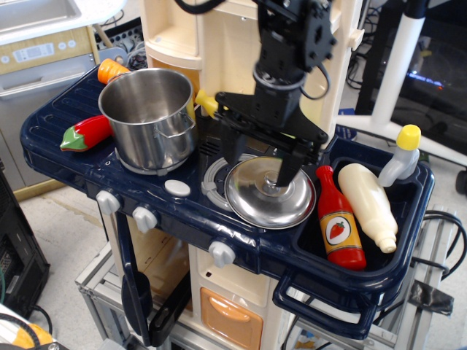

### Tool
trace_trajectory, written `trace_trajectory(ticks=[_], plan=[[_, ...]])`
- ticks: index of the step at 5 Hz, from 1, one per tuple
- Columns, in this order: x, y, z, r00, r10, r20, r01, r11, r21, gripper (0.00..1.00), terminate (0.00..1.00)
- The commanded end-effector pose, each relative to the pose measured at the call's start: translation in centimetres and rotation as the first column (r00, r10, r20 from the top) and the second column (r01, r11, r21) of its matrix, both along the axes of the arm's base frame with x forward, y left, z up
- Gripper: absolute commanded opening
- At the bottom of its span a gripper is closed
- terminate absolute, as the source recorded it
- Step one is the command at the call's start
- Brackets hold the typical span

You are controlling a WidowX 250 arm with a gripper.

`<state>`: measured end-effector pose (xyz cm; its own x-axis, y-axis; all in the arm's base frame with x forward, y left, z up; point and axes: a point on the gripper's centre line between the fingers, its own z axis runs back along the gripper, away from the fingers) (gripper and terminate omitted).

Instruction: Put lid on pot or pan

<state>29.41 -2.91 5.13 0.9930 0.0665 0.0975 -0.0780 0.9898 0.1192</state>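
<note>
My gripper will find just an empty burner underneath when it lifts the low-lying steel lid (268,197), because the gray burner ring (211,187) shows beside the lid.
The shiny steel lid (266,198) lies on the right burner of the toy stove, its knob partly hidden behind my finger. The steel pot (149,117) stands open and empty on the left burner. My black gripper (259,166) hangs over the lid with its jaws spread wide, one finger (230,148) at the lid's left rear rim and the other near the knob. It holds nothing.
A red pepper (85,133) lies left of the pot and an orange carrot (113,70) behind it. A ketchup bottle (339,222) and a white bottle (369,204) lie in the sink at right, by a yellow-topped toy faucet. The cream stove back stands behind.
</note>
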Motion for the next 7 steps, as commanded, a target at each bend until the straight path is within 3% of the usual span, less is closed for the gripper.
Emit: trace_trajectory(ticks=[1, 2, 3, 4, 5, 6, 7], plan=[[1.1, 0.4, -0.6, 0.998, 0.003, 0.055, -0.003, 1.0, 0.008, 1.0, 0.0], [1.2, 0.6, -1.1, 0.998, 0.014, 0.065, -0.012, 1.0, -0.017, 1.0, 0.0], [1.4, 0.7, -1.3, 0.998, 0.032, 0.063, -0.031, 0.999, -0.021, 0.0, 0.0], [1.5, 0.7, -1.6, 0.997, 0.043, 0.069, -0.04, 0.998, -0.039, 0.0, 0.0], [1.3, 0.3, -0.5, 0.997, 0.063, 0.036, -0.062, 0.997, -0.048, 0.0, 0.0], [0.6, -0.1, 3.8, 0.993, 0.107, -0.043, -0.109, 0.994, -0.029, 0.0, 0.0], [-0.9, 1.0, 7.0, 0.978, 0.207, -0.008, -0.206, 0.978, 0.027, 0.0, 0.0]])
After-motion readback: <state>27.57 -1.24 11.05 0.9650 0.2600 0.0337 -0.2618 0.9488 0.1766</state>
